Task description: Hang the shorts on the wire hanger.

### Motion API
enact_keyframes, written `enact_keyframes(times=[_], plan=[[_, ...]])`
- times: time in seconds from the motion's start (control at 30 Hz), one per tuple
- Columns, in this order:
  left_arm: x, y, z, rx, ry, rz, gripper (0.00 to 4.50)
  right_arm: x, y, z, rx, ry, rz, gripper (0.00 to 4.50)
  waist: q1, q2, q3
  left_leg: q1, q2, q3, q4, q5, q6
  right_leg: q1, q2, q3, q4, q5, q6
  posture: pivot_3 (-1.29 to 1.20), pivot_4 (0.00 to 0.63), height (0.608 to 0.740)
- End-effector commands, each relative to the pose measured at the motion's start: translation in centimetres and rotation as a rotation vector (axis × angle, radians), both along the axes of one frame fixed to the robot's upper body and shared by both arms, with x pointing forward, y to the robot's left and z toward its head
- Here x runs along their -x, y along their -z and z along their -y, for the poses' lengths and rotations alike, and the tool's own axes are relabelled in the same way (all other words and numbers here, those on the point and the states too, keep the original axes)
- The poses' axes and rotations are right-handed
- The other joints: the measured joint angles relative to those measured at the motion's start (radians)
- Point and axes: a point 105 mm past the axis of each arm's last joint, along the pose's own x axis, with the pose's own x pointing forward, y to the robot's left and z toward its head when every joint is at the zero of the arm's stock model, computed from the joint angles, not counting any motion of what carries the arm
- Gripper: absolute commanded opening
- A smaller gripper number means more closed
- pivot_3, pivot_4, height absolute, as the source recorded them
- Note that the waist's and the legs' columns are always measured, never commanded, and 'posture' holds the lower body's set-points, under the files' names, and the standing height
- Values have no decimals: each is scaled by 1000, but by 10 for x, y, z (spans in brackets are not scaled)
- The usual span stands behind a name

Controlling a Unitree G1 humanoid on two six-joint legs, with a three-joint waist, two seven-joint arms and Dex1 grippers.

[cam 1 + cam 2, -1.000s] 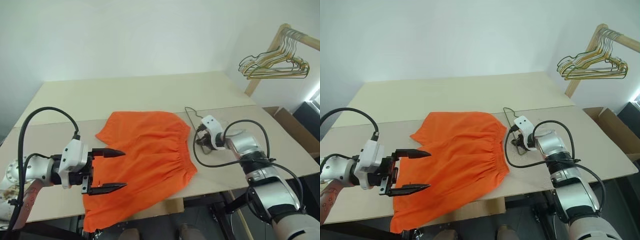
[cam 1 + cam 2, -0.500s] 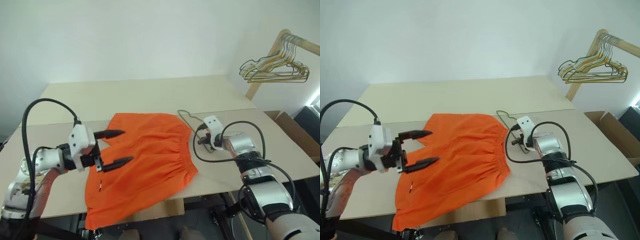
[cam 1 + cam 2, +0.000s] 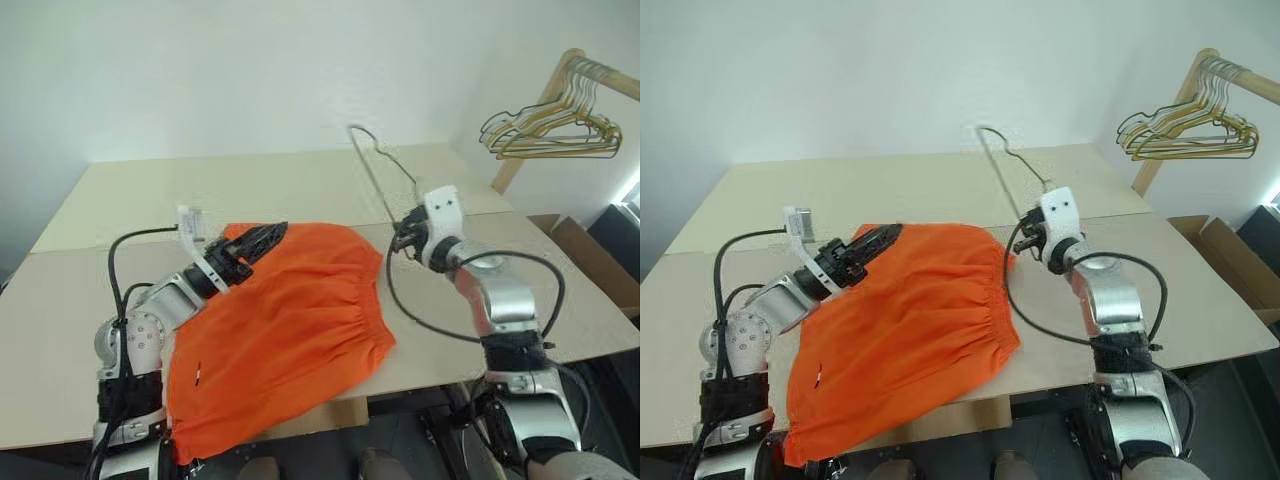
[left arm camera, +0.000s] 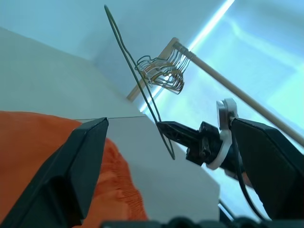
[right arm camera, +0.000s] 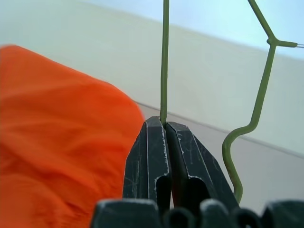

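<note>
The orange shorts' waistband will open up and gather around the wire hanger when I push the hanger in, because the shorts' waist edge is finely puckered.
The orange shorts lie flat on the table, one leg hanging over the near edge. My right gripper is raised just past their right side, shut on the thin olive-green wire hanger. The wire slants up and away from it, off the table. In the right wrist view the gripper pinches one straight wire, with the shorts beside it. My left gripper hovers open over the shorts' far left edge. Its fingers stand wide apart and frame the right gripper.
A bunch of gold and dark wire hangers hangs from a wooden rail at the far right. A cardboard box sits on the floor beyond the table's right edge. The pale table stretches far behind the shorts.
My right gripper has closed on the hanger and lifted it off the table, so the wire now stands up. My left gripper has rolled and moved forward to the shorts' far edge.
</note>
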Motion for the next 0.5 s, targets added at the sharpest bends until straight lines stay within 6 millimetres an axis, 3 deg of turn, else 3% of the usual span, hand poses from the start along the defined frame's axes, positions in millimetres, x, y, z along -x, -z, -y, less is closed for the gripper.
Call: enact_keyframes(times=[0.03, 0.2, 0.47, 0.5], plan=[[-8, -24, 5, 85, 6, 41, 4500, 27, -28, -28, 66, -166, 255, 38, -1, 0, 0, 0, -1, 0, 0, 0, 0, 0, 0, 0, -1, 0, 0, 46, 0, 740], [-7, -47, 8, 173, 39, 119, 4500, 45, -27, -50, 91, -273, 358, 38, -6, 0, 0, 1, -3, 0, 0, 2, -4, 1, -1, 1, -1, 1, 1, 38, 0, 740], [-9, -54, -1, 183, -21, 161, 4500, 54, -24, -66, 101, -336, 435, 38, -1, 0, 0, 1, -4, 0, 0, 3, -5, 1, -1, 1, -2, 1, 1, 41, 0, 740], [-11, -56, -3, 209, -39, 156, 4309, 54, -22, -67, 113, -340, 438, 9, -1, 0, 0, 1, -4, 0, 0, 3, -5, 1, -1, 1, -2, 1, 1, 42, 0, 740]])
